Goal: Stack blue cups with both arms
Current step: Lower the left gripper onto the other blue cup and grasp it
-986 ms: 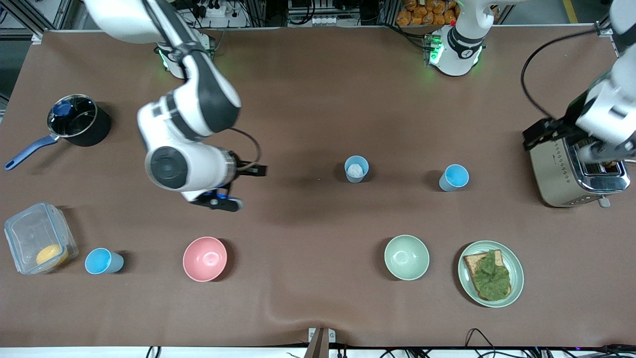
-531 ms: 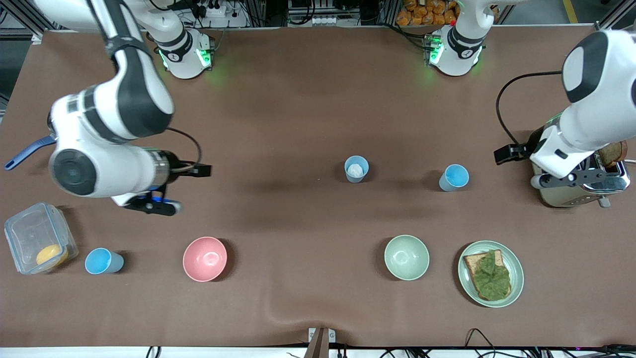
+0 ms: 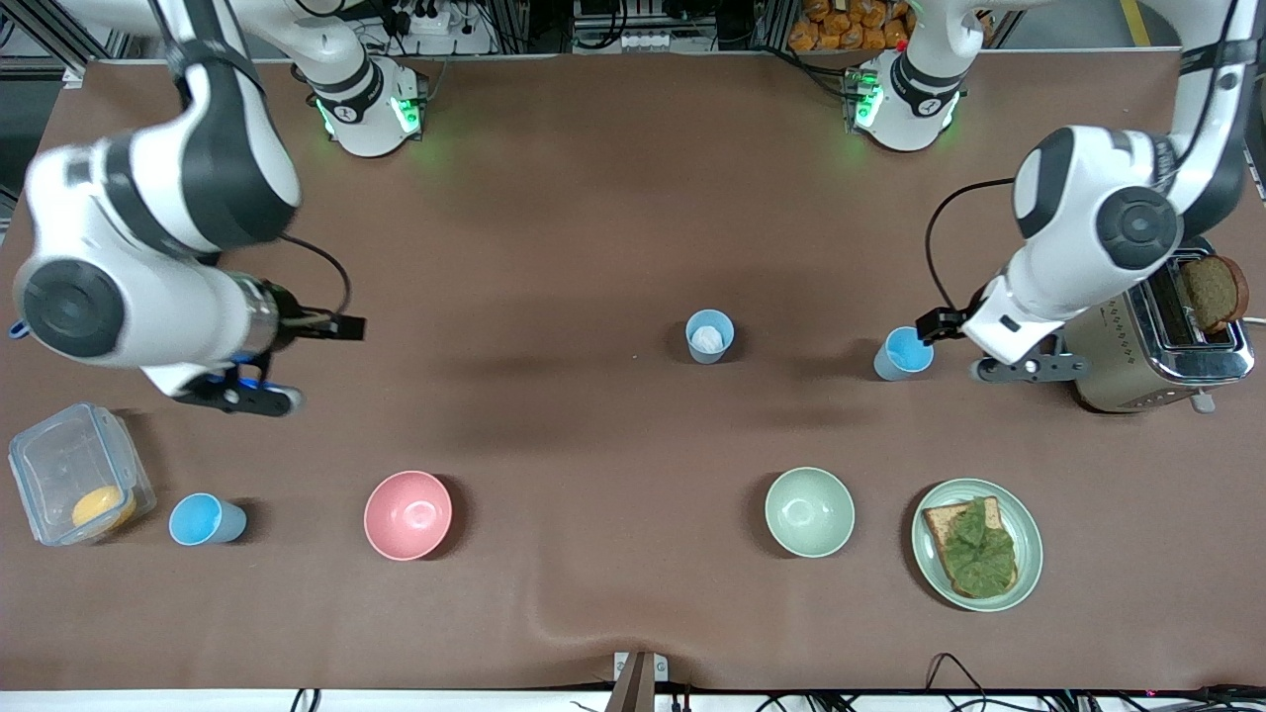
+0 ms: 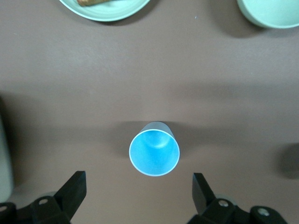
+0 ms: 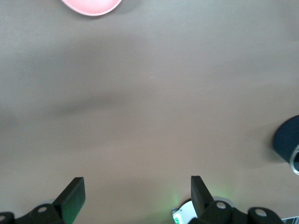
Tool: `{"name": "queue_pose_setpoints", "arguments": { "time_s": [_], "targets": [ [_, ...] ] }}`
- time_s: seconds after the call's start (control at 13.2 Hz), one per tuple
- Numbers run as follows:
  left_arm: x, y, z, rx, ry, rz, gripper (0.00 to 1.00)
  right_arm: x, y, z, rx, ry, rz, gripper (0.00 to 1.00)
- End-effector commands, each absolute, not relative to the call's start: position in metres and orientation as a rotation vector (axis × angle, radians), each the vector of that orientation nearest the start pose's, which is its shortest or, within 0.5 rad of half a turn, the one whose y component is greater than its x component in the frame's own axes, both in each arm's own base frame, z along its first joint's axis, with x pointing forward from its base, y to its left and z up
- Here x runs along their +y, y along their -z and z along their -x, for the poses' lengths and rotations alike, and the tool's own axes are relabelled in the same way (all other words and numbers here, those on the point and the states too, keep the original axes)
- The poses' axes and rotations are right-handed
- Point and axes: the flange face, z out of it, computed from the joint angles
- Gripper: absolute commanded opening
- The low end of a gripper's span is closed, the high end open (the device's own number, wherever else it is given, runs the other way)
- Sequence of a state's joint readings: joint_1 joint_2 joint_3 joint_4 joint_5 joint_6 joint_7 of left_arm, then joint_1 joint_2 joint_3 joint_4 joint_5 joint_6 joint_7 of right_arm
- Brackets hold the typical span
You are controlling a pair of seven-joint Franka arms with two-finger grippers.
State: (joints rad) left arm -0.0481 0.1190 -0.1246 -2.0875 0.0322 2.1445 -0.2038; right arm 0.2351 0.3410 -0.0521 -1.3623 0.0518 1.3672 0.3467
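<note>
The blue cup (image 3: 903, 355) next to the toaster has a narrower base (image 4: 157, 125), so it should sit inside the mid-table cup with its rim a little higher when I lower it.
Three blue cups stand upright on the brown table. One cup (image 3: 207, 519) is beside the plastic box at the right arm's end. One with a whitish inside (image 3: 709, 336) is mid-table. The third (image 3: 903, 353) is near the toaster. My left gripper (image 3: 1024, 368) hangs above the table just beside this third cup, toward the toaster. In the left wrist view it (image 4: 138, 183) is open and empty, with the cup (image 4: 154, 151) just ahead of the fingertips. My right gripper (image 3: 242, 396) is above bare table at the right arm's end, open and empty in the right wrist view (image 5: 136, 182).
A toaster (image 3: 1137, 346) with a slice of toast (image 3: 1212, 292) stands at the left arm's end. A plate (image 3: 1029, 564) with a sandwich, a pale green bowl (image 3: 809, 511) and a pink bowl (image 3: 407, 514) lie nearer the front camera. A clear box (image 3: 74, 485) sits by the first cup.
My right arm swung from mid-table toward its end of the table. My left arm moved from over the toaster to beside the third cup. The cups have not moved.
</note>
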Motion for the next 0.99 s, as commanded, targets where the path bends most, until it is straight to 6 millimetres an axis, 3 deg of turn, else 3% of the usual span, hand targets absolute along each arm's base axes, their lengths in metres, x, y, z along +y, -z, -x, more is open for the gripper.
{"name": "queue_pose_setpoints", "arguments": {
  "time_s": [0.0,0.3,0.61,0.83,0.91],
  "targets": [
    [-0.097,-0.327,-0.528,-0.057,-0.021,3.163,1.00,0.066,-0.533,-0.578,0.274,-0.414,3.144,1.00],
    [-0.117,-0.292,-0.519,-0.003,0.020,3.175,1.00,-0.003,-0.573,-0.560,0.203,-0.263,3.142,1.00],
    [-0.130,-0.258,-0.520,0.025,0.024,3.187,1.00,-0.035,-0.612,-0.540,0.013,-0.150,3.140,1.00],
    [-0.129,-0.247,-0.518,0.024,-0.007,3.185,1.00,-0.045,-0.645,-0.534,0.039,-0.053,3.161,1.00],
    [-0.128,-0.245,-0.517,0.022,-0.012,3.185,0.91,-0.045,-0.645,-0.533,0.044,-0.053,3.161,1.00]
  ]
}}
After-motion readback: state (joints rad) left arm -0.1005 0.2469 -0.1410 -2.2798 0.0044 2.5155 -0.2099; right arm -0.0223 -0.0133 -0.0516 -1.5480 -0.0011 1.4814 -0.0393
